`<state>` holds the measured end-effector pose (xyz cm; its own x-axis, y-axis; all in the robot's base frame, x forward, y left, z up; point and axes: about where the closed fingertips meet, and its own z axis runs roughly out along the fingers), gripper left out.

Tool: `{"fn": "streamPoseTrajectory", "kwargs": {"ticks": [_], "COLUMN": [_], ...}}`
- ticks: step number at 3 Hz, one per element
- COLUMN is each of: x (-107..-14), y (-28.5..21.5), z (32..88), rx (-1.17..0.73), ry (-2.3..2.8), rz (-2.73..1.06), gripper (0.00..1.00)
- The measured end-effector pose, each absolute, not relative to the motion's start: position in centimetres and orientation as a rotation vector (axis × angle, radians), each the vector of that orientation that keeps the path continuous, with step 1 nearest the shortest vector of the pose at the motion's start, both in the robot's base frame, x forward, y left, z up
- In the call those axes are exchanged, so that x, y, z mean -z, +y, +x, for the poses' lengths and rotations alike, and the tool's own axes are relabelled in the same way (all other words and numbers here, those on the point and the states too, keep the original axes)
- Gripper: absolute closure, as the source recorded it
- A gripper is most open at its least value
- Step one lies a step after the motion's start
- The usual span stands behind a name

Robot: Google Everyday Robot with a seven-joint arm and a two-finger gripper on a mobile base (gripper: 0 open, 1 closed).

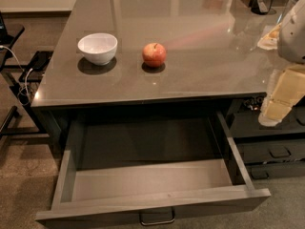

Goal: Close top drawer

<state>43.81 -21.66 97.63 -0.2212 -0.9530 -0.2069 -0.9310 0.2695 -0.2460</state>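
Observation:
The top drawer [157,210] will slide in straight until it is flush when I push its front corner, because both sides [234,150] run straight back under the counter.
The top drawer [152,205] is pulled far out from under the grey counter [200,27], towards the bottom of the camera view. Its dark-grey front panel runs along the bottom edge, with a small metal loop handle [157,218] at mid-front. The paler grey inside [147,178] holds nothing I can see. My gripper [272,113], cream-coloured, hangs at the right edge of the view, over the counter's front edge. It is right of the drawer's right side wall and above it, and touches nothing.
A white bowl [97,46] and a red apple [154,54] stand on the counter near its front. Narrower dark drawers [274,151] sit low on the right, below my gripper. A black stand with cables [19,75] is on the left. Several items stand at the counter's back right.

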Motion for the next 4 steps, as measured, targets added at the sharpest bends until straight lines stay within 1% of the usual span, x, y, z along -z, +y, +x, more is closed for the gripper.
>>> {"fn": "streamPoseTrajectory", "kwargs": {"ticks": [1,2,3,4], "x": [-97.6,-96.5,-94.0,-90.0], "y": [-21.7,-21.5,-20.6,-19.0], "z": [43.2,41.1,37.4,33.7], "rx": [0.101,0.055,-0.046,-0.200], "ry": [2.211,2.197,2.161,2.152], "rz": [-1.730,-1.714,-1.697,-1.697], "gripper": [0.00,0.16,0.39,0.62]}}
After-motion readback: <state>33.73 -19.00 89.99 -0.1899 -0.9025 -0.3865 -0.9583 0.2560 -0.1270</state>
